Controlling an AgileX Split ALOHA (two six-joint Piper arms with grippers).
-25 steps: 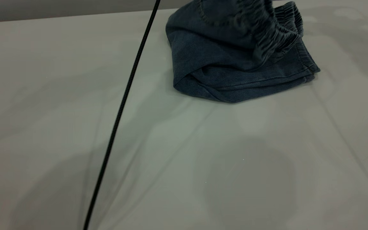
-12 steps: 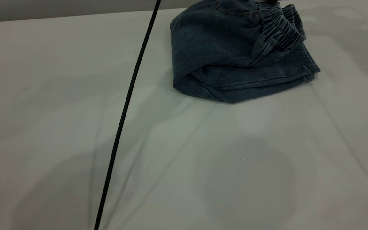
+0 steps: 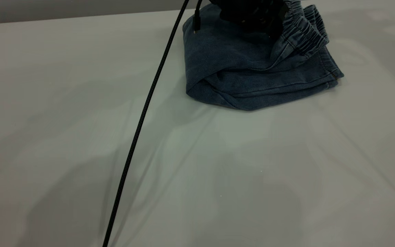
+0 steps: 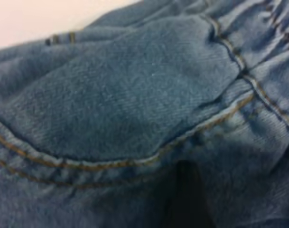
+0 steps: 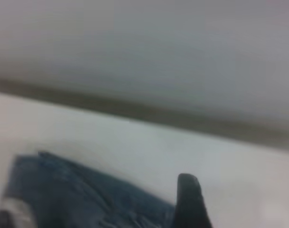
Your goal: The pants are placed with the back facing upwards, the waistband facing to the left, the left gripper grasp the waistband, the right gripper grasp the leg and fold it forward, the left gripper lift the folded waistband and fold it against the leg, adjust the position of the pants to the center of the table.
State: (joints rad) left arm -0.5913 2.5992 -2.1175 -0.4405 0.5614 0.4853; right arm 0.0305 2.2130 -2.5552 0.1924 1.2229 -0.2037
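Next, my left gripper pulls the folded pants [image 3: 253, 72] back toward the center of the table [image 3: 208, 127] before it lifts off, because they are too near the table's far edge.
The blue denim pants [image 3: 252, 72] lie folded in a stack at the far middle of the table [image 3: 81, 103]. Their gathered waistband [image 3: 305, 31] rests on top at the right. My left gripper [image 3: 252, 17] is a black mass low on the top layer, just left of the waistband. In the left wrist view denim with a curved pocket seam [image 4: 111, 164] fills the frame, and one dark finger [image 4: 187, 199] lies against it. The right wrist view shows one black finger [image 5: 189, 202] above the table, off to one side of the pants [image 5: 63, 190].
A thin black cable [image 3: 142, 113] runs from the left gripper diagonally down to the near edge of the exterior view. A grey wall strip [image 3: 46, 10] borders the table's far edge. Arm shadows fall across the bare surface.
The raised waistband part has come down onto the folded legs. My left gripper has dropped into view on top of the pants, and its cable has swung right.
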